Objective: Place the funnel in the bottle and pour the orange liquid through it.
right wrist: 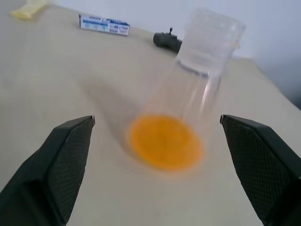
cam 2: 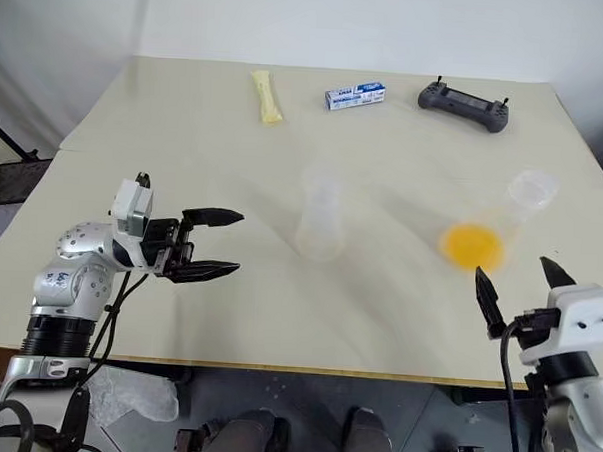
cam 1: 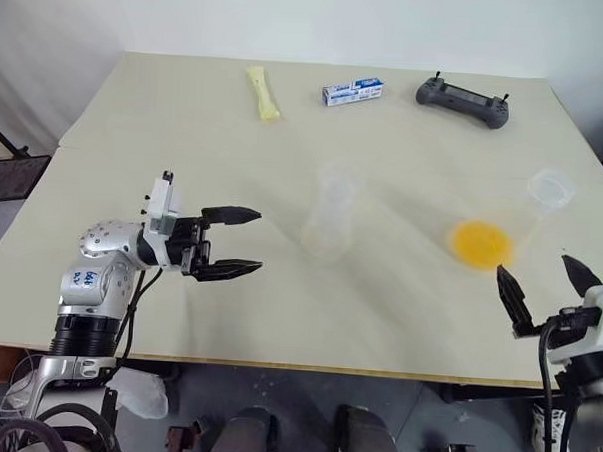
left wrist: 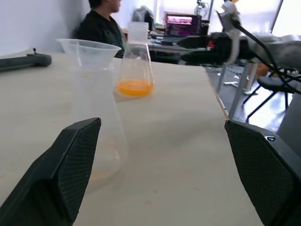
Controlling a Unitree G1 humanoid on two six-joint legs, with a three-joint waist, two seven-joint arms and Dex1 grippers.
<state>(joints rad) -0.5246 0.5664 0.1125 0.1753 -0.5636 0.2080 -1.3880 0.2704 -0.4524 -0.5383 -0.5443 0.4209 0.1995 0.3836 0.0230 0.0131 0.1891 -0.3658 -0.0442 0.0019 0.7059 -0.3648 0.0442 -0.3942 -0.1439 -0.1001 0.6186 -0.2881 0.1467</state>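
I should keep moving toward the orange flask, which stands upright and free before my right gripper's open fingers, until those fingers close around its neck.
The clear bottle stands mid-table with the clear funnel seated in its neck. To its right, a second clear flask holds the orange liquid as a shallow pool in its base. My left gripper is open and level. It points at the bottle from the left, a short gap away, with nothing between its fingers. My right gripper is open at the near right edge, just in front of the orange flask and not touching it.
Along the far side lie a pale yellow packet, a blue-and-white box and a black controller. The table's right edge runs close to the orange flask. A person sits beyond the table in the left wrist view.
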